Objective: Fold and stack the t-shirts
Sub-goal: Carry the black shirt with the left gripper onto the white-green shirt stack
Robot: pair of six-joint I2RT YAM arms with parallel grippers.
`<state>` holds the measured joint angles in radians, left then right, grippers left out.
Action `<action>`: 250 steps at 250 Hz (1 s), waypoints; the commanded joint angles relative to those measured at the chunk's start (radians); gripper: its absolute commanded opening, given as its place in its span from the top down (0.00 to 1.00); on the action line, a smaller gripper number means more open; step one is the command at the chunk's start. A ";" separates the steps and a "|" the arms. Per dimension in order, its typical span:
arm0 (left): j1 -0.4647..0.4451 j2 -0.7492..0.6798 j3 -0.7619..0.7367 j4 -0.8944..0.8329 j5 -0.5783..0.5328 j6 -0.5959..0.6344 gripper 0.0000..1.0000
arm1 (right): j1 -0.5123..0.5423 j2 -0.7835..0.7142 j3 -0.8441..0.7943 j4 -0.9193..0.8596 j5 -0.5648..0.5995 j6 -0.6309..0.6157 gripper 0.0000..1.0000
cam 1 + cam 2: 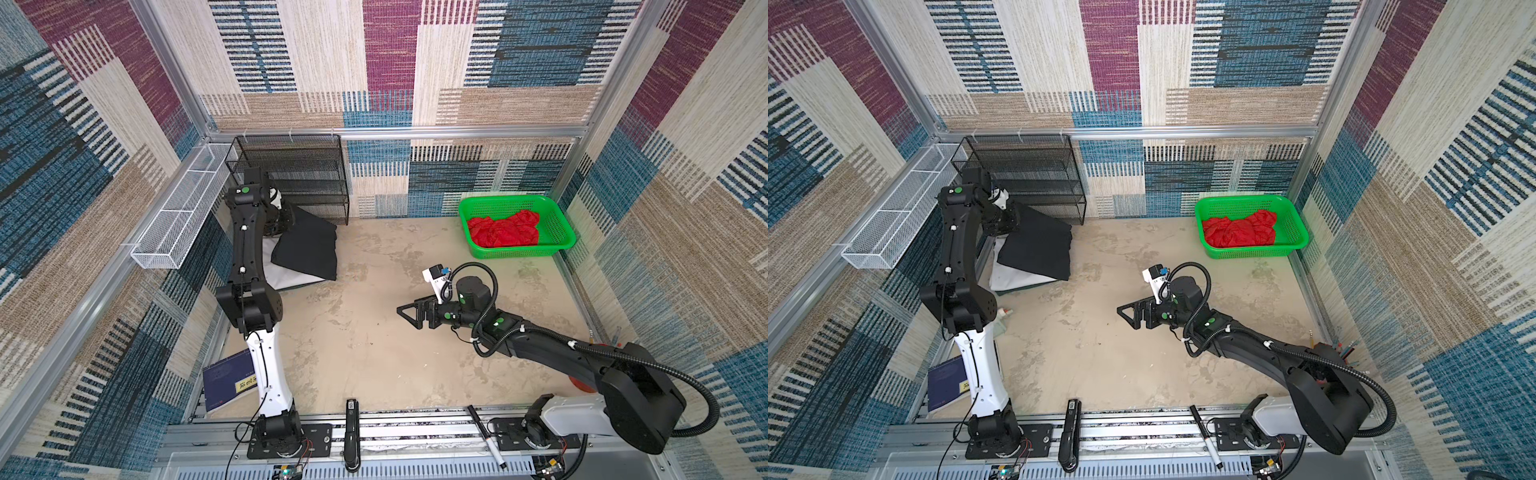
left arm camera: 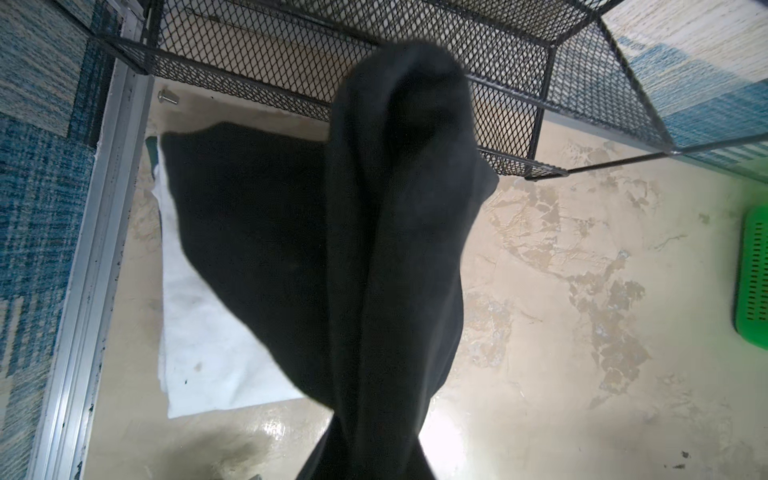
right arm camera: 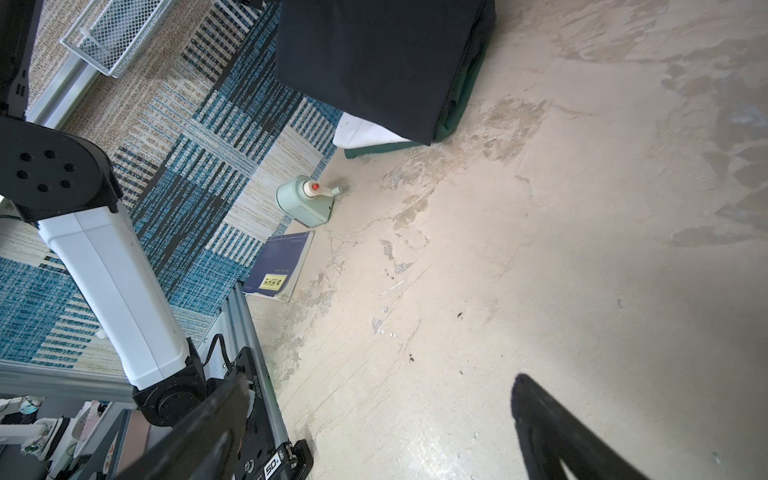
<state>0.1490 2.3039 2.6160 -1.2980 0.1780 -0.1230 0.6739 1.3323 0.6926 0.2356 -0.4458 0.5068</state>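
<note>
My left gripper should keep lowering the held end toward the white t-shirt's uncovered side point(image 1: 276, 267) while the black t-shirt's loose end point(image 1: 314, 257) lies on the stack, then let go there.
My left gripper point(image 1: 290, 219) is shut on the black t-shirt point(image 1: 307, 249) at the back left; the cloth hangs from it and hides the jaws in the left wrist view. The black t-shirt point(image 2: 374, 249) droops onto a folded white t-shirt point(image 2: 208, 332), which lies on a dark green t-shirt point(image 3: 453, 112). A crumpled red t-shirt point(image 1: 503, 232) fills the green basket point(image 1: 511, 199) at the back right. My right gripper point(image 1: 409, 318) stands open over the bare table middle, with nothing between its fingers point(image 3: 536, 411).
A black mesh rack point(image 1: 299, 174) stands behind the stack, and a white wire basket point(image 1: 178, 220) hangs on the left wall. A blue book point(image 1: 226, 384) and a pale green sharpener point(image 3: 307, 203) lie at the left edge. A stapler point(image 1: 351, 432) and marker point(image 1: 486, 436) rest on the front rail.
</note>
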 commanded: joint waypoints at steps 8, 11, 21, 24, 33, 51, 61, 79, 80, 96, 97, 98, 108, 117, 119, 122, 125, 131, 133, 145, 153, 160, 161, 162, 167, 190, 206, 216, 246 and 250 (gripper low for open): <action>0.019 -0.012 0.016 0.011 0.008 0.024 1.00 | 0.001 0.013 0.002 0.043 -0.014 0.009 0.01; 0.021 -0.012 0.016 0.012 0.006 0.025 1.00 | 0.001 0.015 0.003 0.044 -0.014 0.009 0.01; 0.028 -0.012 0.016 0.011 0.006 0.022 1.00 | 0.001 0.021 0.004 0.046 -0.014 0.009 0.01; 0.032 -0.012 0.016 0.012 0.006 0.020 1.00 | 0.001 0.023 0.003 0.047 -0.014 0.009 0.01; 0.038 -0.012 0.014 0.013 0.008 0.021 1.00 | 0.001 0.030 0.005 0.050 -0.014 0.011 0.01; 0.050 -0.006 0.015 0.016 0.011 0.018 1.00 | 0.001 0.048 0.009 0.058 -0.019 0.011 0.01; 0.056 0.000 0.012 0.018 0.018 0.014 1.00 | 0.001 0.060 0.014 0.060 -0.024 0.012 0.01; 0.061 0.013 0.011 0.013 0.001 0.011 1.00 | 0.001 0.081 0.027 0.060 -0.034 0.010 0.01; 0.061 0.013 0.010 0.013 0.000 0.011 1.00 | 0.001 0.082 0.028 0.060 -0.034 0.010 0.01; 0.064 0.017 -0.003 0.021 -0.008 0.012 1.00 | 0.001 0.097 0.036 0.054 -0.040 0.007 0.01; 0.064 0.017 -0.004 0.022 -0.008 0.012 1.00 | 0.001 0.097 0.037 0.054 -0.040 0.007 0.01; 0.064 0.018 -0.005 0.024 -0.009 0.011 1.00 | 0.001 0.098 0.037 0.053 -0.040 0.007 0.01; 0.069 0.021 -0.012 0.030 -0.008 0.009 1.00 | 0.001 0.103 0.040 0.052 -0.040 0.007 0.01; 0.072 0.027 -0.017 0.034 -0.009 0.001 1.00 | 0.001 0.110 0.041 0.052 -0.040 0.004 0.01; 0.074 0.028 -0.018 0.034 -0.010 -0.001 1.00 | 0.001 0.111 0.040 0.053 -0.040 0.004 0.01; 0.076 0.029 -0.020 0.034 -0.012 -0.004 1.00 | 0.001 0.113 0.043 0.052 -0.040 0.003 0.01; 0.077 0.030 -0.022 0.034 -0.013 -0.006 1.00 | 0.001 0.116 0.043 0.051 -0.040 0.003 0.01; 0.080 0.028 -0.030 0.038 -0.014 -0.010 1.00 | 0.001 0.121 0.045 0.049 -0.041 0.000 0.01; 0.081 0.027 -0.034 0.040 -0.014 -0.010 1.00 | 0.001 0.123 0.047 0.048 -0.041 0.000 0.01; 0.086 0.016 -0.069 0.063 -0.018 -0.014 1.00 | 0.001 0.133 0.054 0.042 -0.042 -0.005 0.01; 0.090 0.007 -0.096 0.080 -0.025 -0.016 1.00 | 0.001 0.140 0.060 0.039 -0.044 -0.006 0.01; 0.093 -0.001 -0.120 0.096 -0.033 -0.018 1.00 | 0.001 0.146 0.063 0.037 -0.046 -0.008 0.01; 0.093 -0.002 -0.123 0.097 -0.033 -0.019 1.00 | 0.001 0.147 0.063 0.037 -0.046 -0.009 0.01; 0.093 -0.003 -0.127 0.098 -0.034 -0.019 1.00 | 0.001 0.147 0.064 0.037 -0.046 -0.009 0.01; 0.096 -0.009 -0.143 0.109 -0.038 -0.022 1.00 | 0.001 0.153 0.067 0.037 -0.047 -0.009 0.01; 0.111 -0.034 -0.213 0.157 -0.042 -0.039 1.00 | -0.002 0.173 0.080 0.041 -0.053 -0.010 0.01; 0.123 -0.049 -0.268 0.200 -0.034 -0.053 1.00 | 0.001 0.186 0.087 0.042 -0.058 -0.010 0.01; 0.129 -0.056 -0.297 0.229 -0.028 -0.059 1.00 | 0.001 0.194 0.095 0.041 -0.062 -0.009 0.01; 0.144 -0.061 -0.354 0.291 -0.019 -0.077 1.00 | 0.001 0.210 0.102 0.040 -0.067 -0.011 0.01; 0.145 -0.060 -0.358 0.295 -0.018 -0.080 1.00 | 0.001 0.212 0.104 0.039 -0.067 -0.010 0.01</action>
<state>0.2821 2.2536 2.2948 -1.1103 0.1604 -0.1627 0.6739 1.5337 0.7853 0.2489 -0.4950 0.5026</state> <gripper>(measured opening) 0.104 0.988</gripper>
